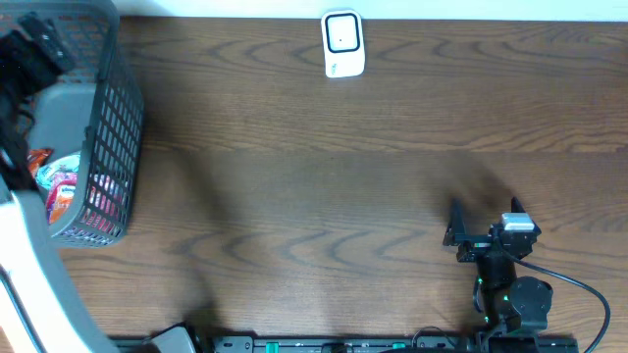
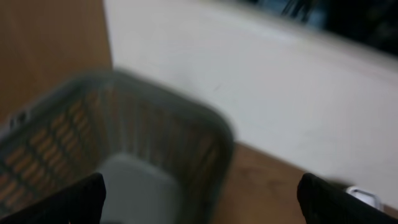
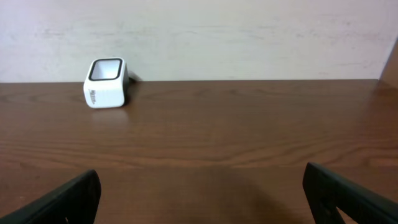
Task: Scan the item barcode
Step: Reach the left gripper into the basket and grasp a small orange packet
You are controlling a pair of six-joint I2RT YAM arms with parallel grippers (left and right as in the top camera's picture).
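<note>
The orange packet [image 1: 61, 204] lies on top of the pink packet, so the robot's left gripper should carry on going, open, toward the basket's near end [image 1: 65, 218] and close there.
Colourful red and orange packets [image 1: 61, 184] lie inside a grey mesh basket [image 1: 110, 118] at the table's left edge. My left gripper [image 1: 29, 49] hovers blurred above the basket's far end. The left wrist view shows that gripper [image 2: 202, 191] open and empty, looking down at the blurred basket [image 2: 155, 143]. A white barcode scanner [image 1: 343, 44] stands at the table's far middle edge. My right gripper [image 1: 486, 218] rests open near the front right. The right wrist view has the right gripper [image 3: 202, 186] empty over bare wood, with the scanner [image 3: 106, 76] far ahead to the left. No barcode shows.
A pale wall [image 3: 199, 31] rises right behind the scanner. The brown wooden table [image 1: 314, 196] spans the space between the basket and the right arm. A black cable [image 1: 589, 294] runs from the right arm's gripper to the front edge.
</note>
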